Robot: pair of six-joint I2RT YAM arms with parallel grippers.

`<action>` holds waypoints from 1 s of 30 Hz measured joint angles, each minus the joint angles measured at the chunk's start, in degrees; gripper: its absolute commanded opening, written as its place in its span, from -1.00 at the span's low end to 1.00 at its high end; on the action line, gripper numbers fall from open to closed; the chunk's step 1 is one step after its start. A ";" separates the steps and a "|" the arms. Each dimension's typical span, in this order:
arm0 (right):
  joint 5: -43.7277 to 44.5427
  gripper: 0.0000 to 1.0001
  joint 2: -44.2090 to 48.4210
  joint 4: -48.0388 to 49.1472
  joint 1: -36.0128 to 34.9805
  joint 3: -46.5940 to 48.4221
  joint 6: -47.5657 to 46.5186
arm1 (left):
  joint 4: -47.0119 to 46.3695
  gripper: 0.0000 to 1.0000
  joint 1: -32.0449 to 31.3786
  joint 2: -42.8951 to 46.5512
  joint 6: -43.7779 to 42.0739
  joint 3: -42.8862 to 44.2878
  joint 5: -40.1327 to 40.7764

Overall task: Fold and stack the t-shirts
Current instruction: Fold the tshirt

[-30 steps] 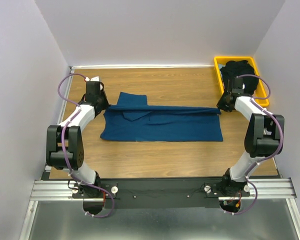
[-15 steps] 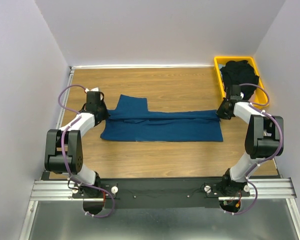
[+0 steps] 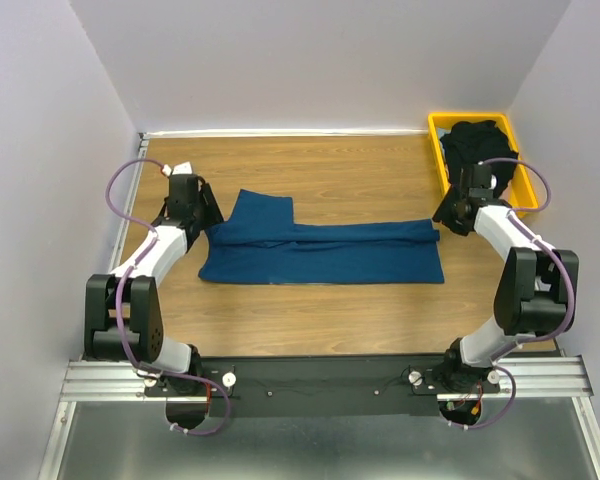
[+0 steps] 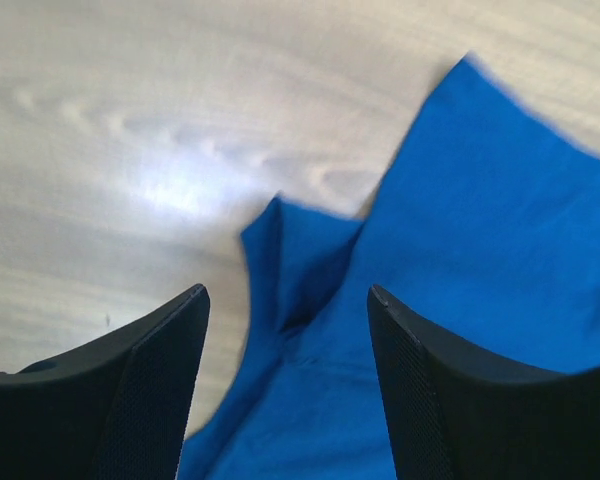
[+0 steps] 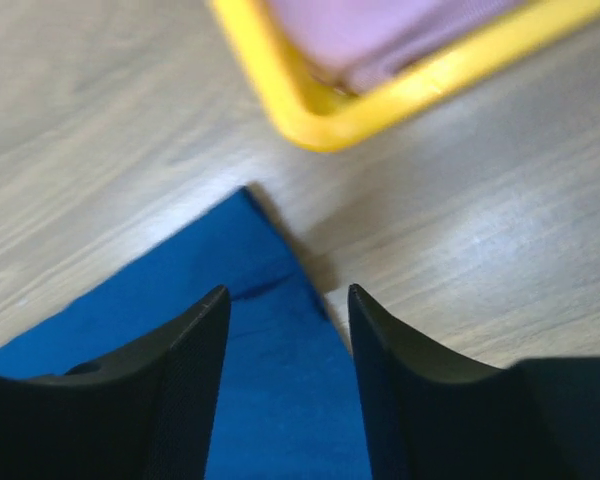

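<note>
The sleeve (image 3: 261, 207) sticks out flat past the t-shirt's long band (image 3: 325, 240), so it will fold over and leave the band in place when I pull it down.
A dark blue t-shirt (image 3: 320, 252) lies on the wooden table, folded into a long band with one sleeve sticking up at its left. My left gripper (image 3: 208, 213) hovers open over the shirt's left end. In the left wrist view its fingers (image 4: 150, 390) stand apart above the blue cloth (image 4: 460, 230) with nothing between them. My right gripper (image 3: 443, 215) is open over the shirt's upper right corner (image 5: 280, 400). A black t-shirt (image 3: 480, 145) lies in the yellow tray (image 3: 438, 150). A pale pink cloth (image 5: 380, 30) shows inside the tray (image 5: 310, 115).
The yellow tray stands at the table's back right corner, just beyond my right gripper. Grey walls close in the table on the left, back and right. Bare wood (image 3: 360, 175) lies behind the shirt and in front of it.
Both grippers were shut on the shirt's upper edge and have now opened and let it go. The fold has settled flat, and both wrists have risen slightly.
</note>
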State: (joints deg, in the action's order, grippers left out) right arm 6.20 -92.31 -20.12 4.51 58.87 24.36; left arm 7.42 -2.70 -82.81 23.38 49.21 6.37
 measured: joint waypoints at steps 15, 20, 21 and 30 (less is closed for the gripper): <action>-17.38 0.23 -11.28 6.08 -14.47 12.70 -1.42 | 0.81 0.40 -4.68 -29.42 -3.19 29.44 -0.07; -25.42 0.23 -21.22 11.30 -18.69 18.84 1.95 | 3.52 0.28 -5.33 -35.54 -3.23 34.93 -0.85; -27.02 0.23 -23.58 12.28 -19.82 20.41 2.93 | 3.91 0.24 -5.49 -36.61 -3.21 35.98 -0.94; -35.21 0.23 -37.09 20.39 -25.55 30.40 9.70 | 6.23 0.18 -6.21 -39.01 -3.28 37.57 -1.66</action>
State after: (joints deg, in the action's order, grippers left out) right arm -29.02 -129.40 0.27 -21.04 89.27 34.06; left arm 13.65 -8.91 -121.82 20.10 86.78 4.71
